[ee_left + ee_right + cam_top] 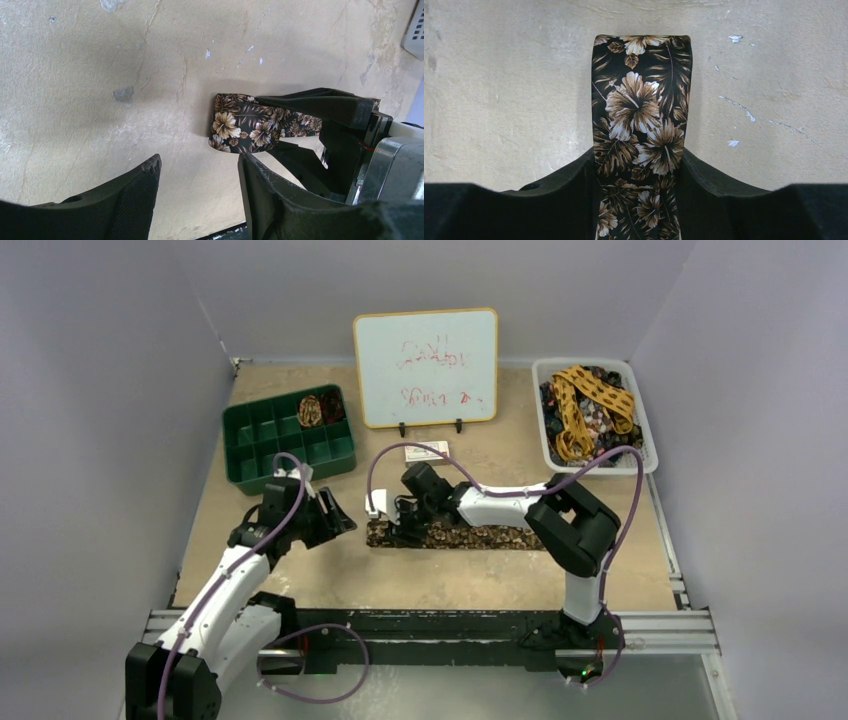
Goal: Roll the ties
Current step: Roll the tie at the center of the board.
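Note:
My right gripper is crowding the tie's folded end (375, 536), so it needs to open, pinch the tie flap's edge (639, 186) further in and leave the folded end for my left gripper.
A dark tie (470, 536) with a brown-and-white flower print lies flat across the middle of the table. My right gripper (395, 525) is at its left end. In the right wrist view the fingers press against both edges of the tie (639, 100), so the right gripper (638, 152) is shut on it across its width. The left gripper (335, 515) hovers just left of that end, open and empty. In the left wrist view the tie's end (245, 127) lies beyond the left gripper (199, 160). A coiled tie (311, 410) sits in the green tray.
The green compartment tray (250, 455) stands at the back left. A whiteboard (426, 367) is propped at the back centre, a small card (425, 452) in front of it. A white bin (545, 430) at the back right holds a heap of yellow and dark ties (590, 405).

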Motion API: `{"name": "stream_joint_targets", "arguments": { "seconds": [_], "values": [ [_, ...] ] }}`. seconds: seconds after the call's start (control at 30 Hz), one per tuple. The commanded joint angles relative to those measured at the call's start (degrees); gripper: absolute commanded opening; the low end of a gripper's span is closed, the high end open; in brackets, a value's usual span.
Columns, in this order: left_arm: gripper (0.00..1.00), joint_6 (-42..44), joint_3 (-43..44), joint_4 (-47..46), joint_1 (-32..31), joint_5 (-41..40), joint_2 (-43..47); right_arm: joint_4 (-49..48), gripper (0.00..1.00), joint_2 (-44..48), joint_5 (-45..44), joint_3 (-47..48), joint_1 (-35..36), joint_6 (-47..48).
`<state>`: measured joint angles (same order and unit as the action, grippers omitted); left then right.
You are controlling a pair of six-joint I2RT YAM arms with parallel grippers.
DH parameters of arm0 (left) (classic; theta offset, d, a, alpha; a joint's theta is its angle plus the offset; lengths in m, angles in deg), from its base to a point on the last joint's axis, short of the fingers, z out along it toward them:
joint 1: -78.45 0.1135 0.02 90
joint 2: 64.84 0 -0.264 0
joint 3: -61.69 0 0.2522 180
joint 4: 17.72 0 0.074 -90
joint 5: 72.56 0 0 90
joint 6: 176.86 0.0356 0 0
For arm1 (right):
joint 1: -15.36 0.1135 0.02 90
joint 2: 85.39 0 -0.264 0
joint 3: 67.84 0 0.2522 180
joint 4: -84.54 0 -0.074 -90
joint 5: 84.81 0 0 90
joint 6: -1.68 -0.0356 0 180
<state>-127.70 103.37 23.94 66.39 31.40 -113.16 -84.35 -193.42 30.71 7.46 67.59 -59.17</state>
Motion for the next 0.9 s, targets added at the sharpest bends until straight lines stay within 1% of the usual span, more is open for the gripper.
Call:
{"name": "stream_joint_targets", "arguments": {
  "seconds": [0.0, 0.07, 0.13, 0.23, 0.3, 0.33, 0.37, 0.4, 0.43, 0.5, 0.53, 0.57, 0.6, 0.63, 0.67, 0.73, 0.8, 0.83, 0.87],
  "values": [
    [0.56, 0.85, 1.58, -1.95, 0.28, 1.25, 0.0, 8.13, 0.52, 0.43, 0.67, 1.44, 0.24, 4.02],
    [0.56, 0.68, 1.38, -2.08, 0.28, 1.33, 0.06, 8.87, 0.53, 0.21, -0.04, 2.56, 0.23, 3.68],
    [0.56, 0.51, 1.14, -2.46, 0.28, 1.77, 0.15, 9.07, 0.58, 0.59, 0.24, 3.49, 0.2, 2.67],
    [0.56, 0.41, 0.98, -2.84, 0.28, 2.87, 0.06, 4.68, 0.74, 5.02, -0.49, 1.65, 0.16, -1.06],
    [0.56, 0.3, 0.74, -3.02, 0.28, 3.07, 0.29, -1.64, 0.8, 9.64, -2.42, -1.86, -0.38, -6.7],
    [0.56, 0.28, 0.62, -3.18, 0.28, 3.2, 0.32, -5.29, 0.85, 12.3, -3.29, -3.93, -0.81, -8.64],
    [0.56, 0.2, 0.34, -3.51, 0.28, 3.3, 0.4, -9.26, 0.97, 14.82, -4.72, -6.07, -1.16, -13.96],
    [0.56, 0.03, 0.17, -3.81, 0.28, 3.46, 0.41, -12.95, 0.99, 17.1, -6.75, -8.28, -1.42, -18.68],
    [0.56, -0.01, -0.12, -4.14, 0.28, 3.61, 0.34, -16.62, 0.99, 19.42, -8.88, -10.39, -1.61, -23.38],
    [0.56, -0.27, -0.42, -4.93, 0.32, 3.98, 0.04, -23.41, 0.99, 22.99, -14.37, -14.78, -1.73, -37.7],
    [0.56, -0.29, -0.49, -5.2, 0.28, 4.25, -0.16, -23.56, 0.99, 24.38, -17.72, -15.89, -1.83, -45.57],
    [0.56, -0.29, -0.64, -5.45, 0.28, 4.46, -0.34, -21.69, 0.99, 25.19, -19.76, -16.09, -1.9, -53.49],
    [0.56, -0.25, -0.74, -5.62, 0.28, 4.64, -0.48, -15.8, 0.99, 25.7, -20.95, -15.01, -1.91, -60.49],
    [0.56, -0.14, -0.76, -5.77, 0.28, 4.82, -0.66, -11.98, 0.99, 25.77, -21.33, -13.91, -1.88, -66.42],
    [0.56, 0.07, -0.74, -5.86, 0.28, 5.11, -0.83, -7.19, 0.99, 25.31, -21.8, -12.16, -1.93, -69.66],
    [0.56, 0.23, -0.96, -6.29, 0.28, 5.64, -0.99, -3.72, 0.92, 24.44, -22.2, -11.73, -1.95, -75.2],
    [0.56, 0.04, -1.56, -7.52, 0.28, 6.53, -1.04, -6.07, 0.82, 24.25, -21.71, -14.95, -1.93, -80.81],
    [0.56, -0.09, -2.01, -8.22, 0.28, 7.05, -1.17, -8.79, 0.77, 23.88, -20.49, -16.79, -1.93, -83.12],
    [0.56, -0.19, -2.33, -8.77, 0.28, 7.51, -1.43, -12.77, 0.73, 23.21, -19.92, -17.98, -1.9, -84.11]
  ]
}}
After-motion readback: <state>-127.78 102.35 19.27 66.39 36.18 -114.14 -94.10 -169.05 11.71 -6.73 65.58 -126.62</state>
